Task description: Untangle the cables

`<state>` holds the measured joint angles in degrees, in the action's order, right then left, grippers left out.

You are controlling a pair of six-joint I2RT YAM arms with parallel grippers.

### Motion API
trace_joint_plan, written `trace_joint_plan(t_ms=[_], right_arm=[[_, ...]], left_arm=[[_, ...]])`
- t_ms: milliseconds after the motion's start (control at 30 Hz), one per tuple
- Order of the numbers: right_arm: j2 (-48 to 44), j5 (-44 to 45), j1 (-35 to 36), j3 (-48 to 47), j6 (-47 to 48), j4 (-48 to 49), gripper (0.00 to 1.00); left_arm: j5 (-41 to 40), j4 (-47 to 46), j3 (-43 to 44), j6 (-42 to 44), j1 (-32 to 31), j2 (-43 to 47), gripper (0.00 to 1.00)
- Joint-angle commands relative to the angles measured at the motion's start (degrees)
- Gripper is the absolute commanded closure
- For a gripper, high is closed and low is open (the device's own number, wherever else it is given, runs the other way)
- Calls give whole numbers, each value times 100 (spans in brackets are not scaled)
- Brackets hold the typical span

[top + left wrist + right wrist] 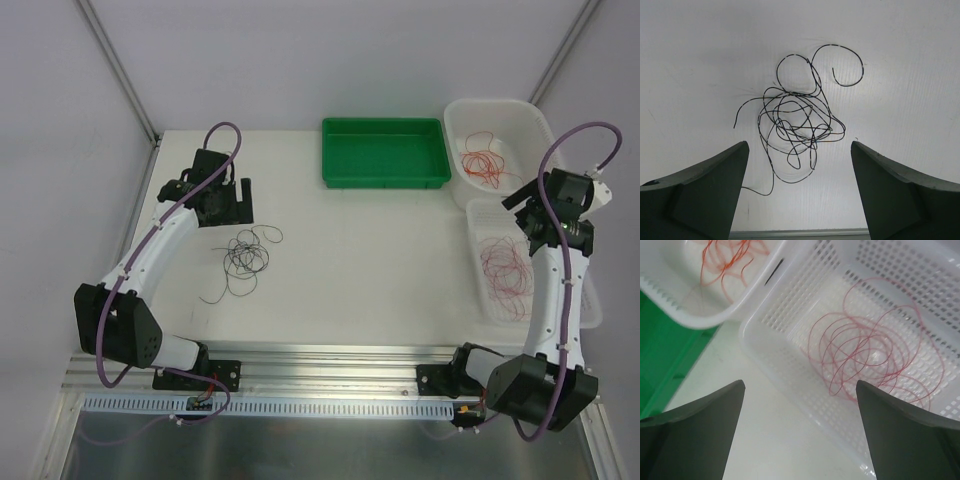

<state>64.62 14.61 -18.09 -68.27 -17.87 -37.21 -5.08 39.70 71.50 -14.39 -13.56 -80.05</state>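
Observation:
The black tangle is far from my right gripper, which is over the near basket [506, 280]. My left gripper should pick up the tangle [246, 258] and bring it toward my right gripper.
A tangle of thin black cables [246, 254] lies on the white table left of centre; in the left wrist view the tangle [797, 122] sits ahead of the open fingers. My left gripper [222, 200] hovers just behind it, open and empty. Red cables [506, 268] lie coiled in the near white basket, also seen in the right wrist view [875, 355]. Orange-red cables [484, 160] lie in the far white basket [497, 120], and show in the right wrist view [725, 260]. My right gripper [524, 205] is open and empty above the near basket's left edge.
A green tray [385, 152] stands at the back centre, its corner in the right wrist view [665, 360]. The near perforated basket [785, 355] sits at the table's right edge. An aluminium rail [330, 355] runs along the front.

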Motion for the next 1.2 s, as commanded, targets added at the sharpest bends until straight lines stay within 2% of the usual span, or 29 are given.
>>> trace_joint_plan(t_ms=[0, 333, 600, 733, 800, 867, 900, 1000, 1100, 1167], right_arm=[[-344, -555, 463, 182, 406, 3, 1], [-1127, -1293, 3062, 1359, 1145, 802, 1], [-838, -1268, 4567, 1764, 1084, 1295, 0], [-495, -1241, 5427, 1922, 943, 1865, 0], [-214, -1294, 5718, 1940, 882, 2085, 0], [93, -1294, 6123, 1862, 890, 2332, 0], [199, -1216, 6246, 1826, 899, 2385, 0], [437, -1206, 6537, 1799, 821, 2648, 0], [473, -1294, 6581, 2027, 593, 3113, 1], [464, -1320, 6590, 2168, 487, 3448, 0]], left_arm=[[60, -15, 21, 59, -41, -159, 16], [481, 20, 48, -2, -50, -994, 14], [772, 187, 118, -72, -103, -1802, 22], [763, 292, 232, -55, -226, -2163, 28], [772, 327, 259, -46, -322, -2365, 35], [798, 380, 355, -20, -419, -2488, 46], [833, 406, 408, 15, -454, -2541, 63], [1166, 424, 461, 138, -595, -2393, 87], [1606, 389, 487, 296, -735, -2060, 98], [1903, 258, 444, 428, -814, -1718, 100]])
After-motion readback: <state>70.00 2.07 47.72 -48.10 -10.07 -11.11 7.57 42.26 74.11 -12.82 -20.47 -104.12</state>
